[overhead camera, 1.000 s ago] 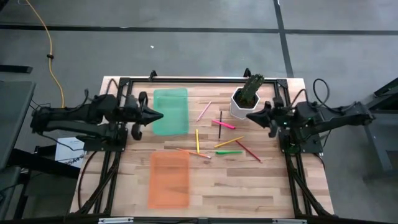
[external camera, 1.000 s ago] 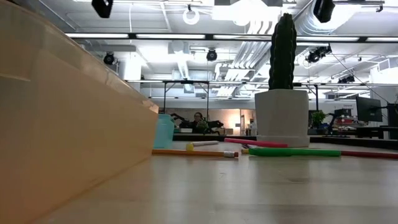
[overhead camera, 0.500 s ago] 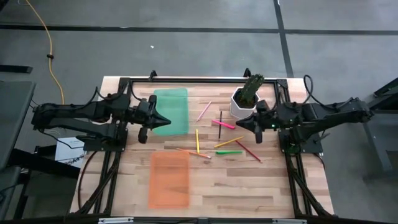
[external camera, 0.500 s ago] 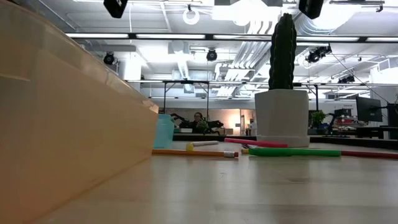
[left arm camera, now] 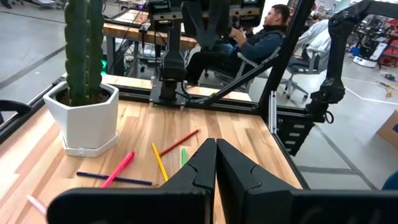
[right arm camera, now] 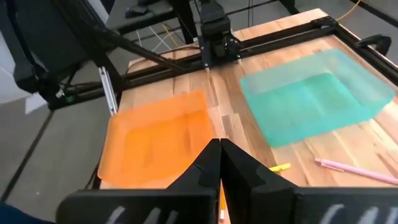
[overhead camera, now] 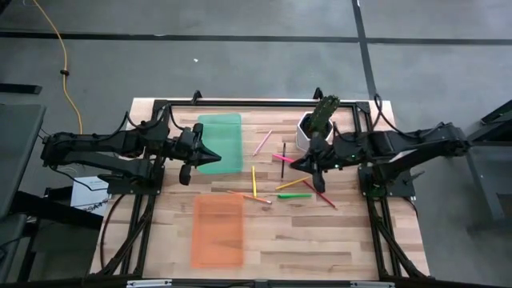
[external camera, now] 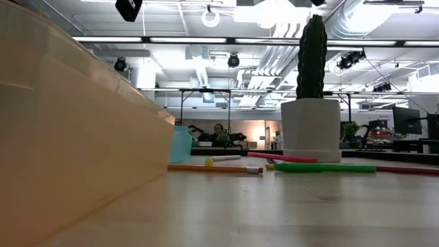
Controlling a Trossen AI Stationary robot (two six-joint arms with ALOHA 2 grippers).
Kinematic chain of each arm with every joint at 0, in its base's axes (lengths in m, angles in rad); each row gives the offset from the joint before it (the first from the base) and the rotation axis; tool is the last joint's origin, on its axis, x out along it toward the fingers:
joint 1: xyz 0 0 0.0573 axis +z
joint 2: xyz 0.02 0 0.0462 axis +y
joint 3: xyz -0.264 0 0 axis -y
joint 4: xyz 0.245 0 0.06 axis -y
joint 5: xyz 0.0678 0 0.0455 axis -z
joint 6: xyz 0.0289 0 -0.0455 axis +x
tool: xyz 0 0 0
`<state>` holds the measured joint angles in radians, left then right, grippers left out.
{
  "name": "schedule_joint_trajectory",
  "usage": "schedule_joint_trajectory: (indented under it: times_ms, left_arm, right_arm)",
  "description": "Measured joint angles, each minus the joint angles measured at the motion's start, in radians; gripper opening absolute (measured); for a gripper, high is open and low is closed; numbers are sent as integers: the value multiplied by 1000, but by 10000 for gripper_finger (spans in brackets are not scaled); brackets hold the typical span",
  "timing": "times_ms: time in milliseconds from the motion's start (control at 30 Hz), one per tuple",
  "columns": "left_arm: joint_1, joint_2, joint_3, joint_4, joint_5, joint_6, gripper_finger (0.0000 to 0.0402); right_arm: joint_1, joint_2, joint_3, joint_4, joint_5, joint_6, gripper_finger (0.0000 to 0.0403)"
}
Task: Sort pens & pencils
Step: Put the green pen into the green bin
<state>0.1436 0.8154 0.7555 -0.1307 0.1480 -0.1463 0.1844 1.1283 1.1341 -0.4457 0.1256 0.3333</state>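
Observation:
I can see the magenta pen lying on top of the dark pencil (overhead camera: 283, 158), so my right gripper should keep going toward that upper pen (overhead camera: 278, 157) and open above the pen's body.
Pens and pencils lie scattered on the wooden table's middle: a magenta pen (overhead camera: 286, 159), a green pen (overhead camera: 294, 195), a pale pink pen (overhead camera: 262, 142), a dark pencil (overhead camera: 283, 150), a red pencil (overhead camera: 320, 194), an orange pencil (overhead camera: 248, 196) and two yellow sticks (overhead camera: 254, 181). My right gripper (overhead camera: 292, 166) hangs shut above the magenta pen's right end, clear of it. My left gripper (overhead camera: 218, 152) is shut in the air over the green tray (overhead camera: 219, 136). Both wrist views show shut fingers, left (left arm camera: 216, 146) and right (right arm camera: 219, 146), with nothing between them.
An orange tray (overhead camera: 218, 230) lies near the front left, and its wall (external camera: 75, 137) fills the low view's left. A white pot with a cactus (overhead camera: 314, 128) stands at the back right, close to my right arm. A person (left arm camera: 267, 37) sits beyond the table.
My right gripper has swung from beside the cactus pot toward the table's left and a little toward the near edge, out over the scattered sticks, rolling and tipping as it went. My left gripper edged right over the green tray, then held still. Both stayed shut; nothing on the table moved.

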Motion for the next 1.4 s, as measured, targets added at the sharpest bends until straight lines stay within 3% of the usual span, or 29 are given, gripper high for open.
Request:
schedule_joint_trajectory:
  times_ms: [467,733,1167,1400]
  left_arm:
    - [0,1,0,-24,-36,-18,0]
    - [0,1,0,-137,-90,-16,0]
    - [0,1,-1,-195,-167,19,1]
    - [0,1,-1,-195,-192,19,1]
  right_arm:
    - [-14,110,6,-161,-3,118,0]
    - [-53,164,6,-185,-4,135,0]
    - [-134,323,5,-219,-135,120,0]
    - [-160,375,5,-217,-145,110,16]
